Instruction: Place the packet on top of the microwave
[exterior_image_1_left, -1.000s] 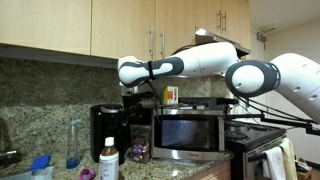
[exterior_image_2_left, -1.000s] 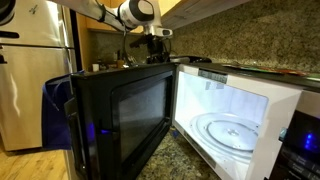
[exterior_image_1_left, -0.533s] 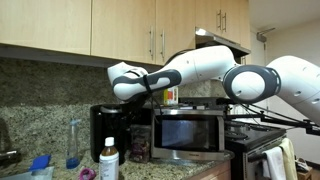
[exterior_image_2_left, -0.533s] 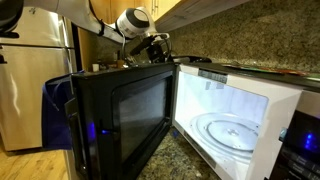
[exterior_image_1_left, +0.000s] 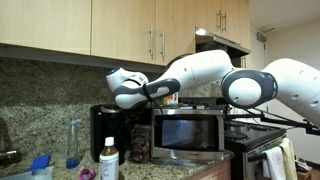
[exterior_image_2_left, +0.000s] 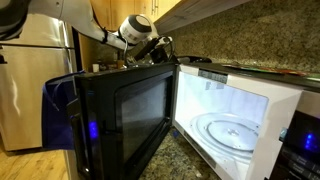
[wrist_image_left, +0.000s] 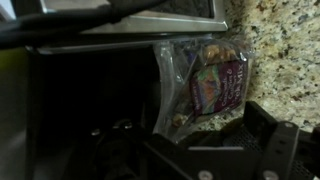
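The packet is standing upright next to the microwave, near my open fingers, so my gripper should next move toward its upper part until the fingers are around it, then close.
The packet is a small clear and purplish pouch. In the wrist view it stands on the granite counter beside the microwave. In an exterior view the packet sits between the black coffee maker and the steel microwave. My gripper hangs above that gap. In the wrist view the gripper is open and empty, and the packet lies just beyond its dark fingers. In an exterior view the gripper is behind the microwave's open door.
A black coffee maker stands left of the packet. A mostly yellow box stands on the microwave's top. A white bottle and a clear bottle stand on the counter. Wooden cabinets hang overhead.
The wrist has swung to the left and tilted over the gap beside the coffee maker. The packet has not moved.
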